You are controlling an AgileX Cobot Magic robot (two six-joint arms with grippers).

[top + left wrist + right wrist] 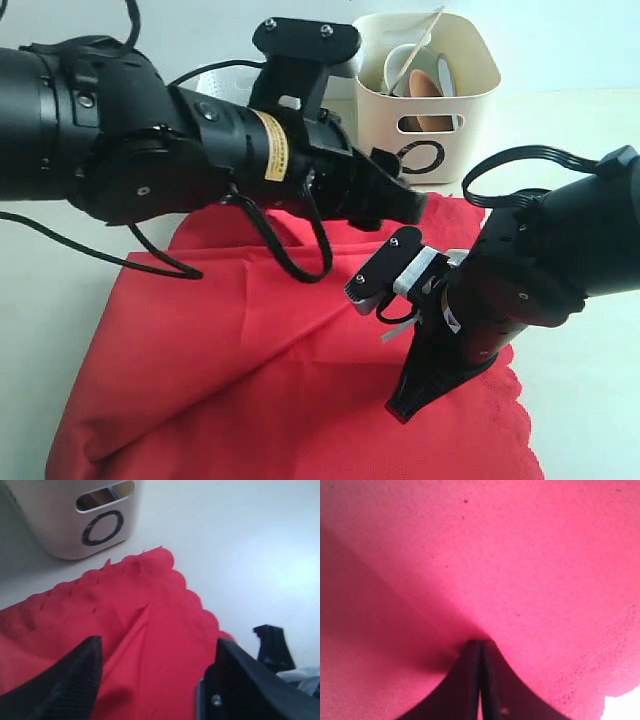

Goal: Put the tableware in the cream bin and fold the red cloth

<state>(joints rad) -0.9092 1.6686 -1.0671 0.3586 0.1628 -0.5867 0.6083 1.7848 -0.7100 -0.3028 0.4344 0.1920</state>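
The red cloth's upper layer slopes off to one side. My left gripper should therefore grab its far corner and pull it toward my right gripper.
The red cloth lies rumpled and partly doubled over on the white table, its scalloped corner close to the cream bin. Inside the bin I see the brown plate, a pale bowl rim and a chopstick sticking up. My left gripper hovers open well above the cloth's far corner, nothing between its fingers. My right gripper is shut, tips pressed down onto the red cloth near its right scalloped edge.
Black cables from the left arm hang in the air above the cloth. Part of the right arm shows beside the left gripper. Bare white table lies to the right of the cloth and in front of the bin.
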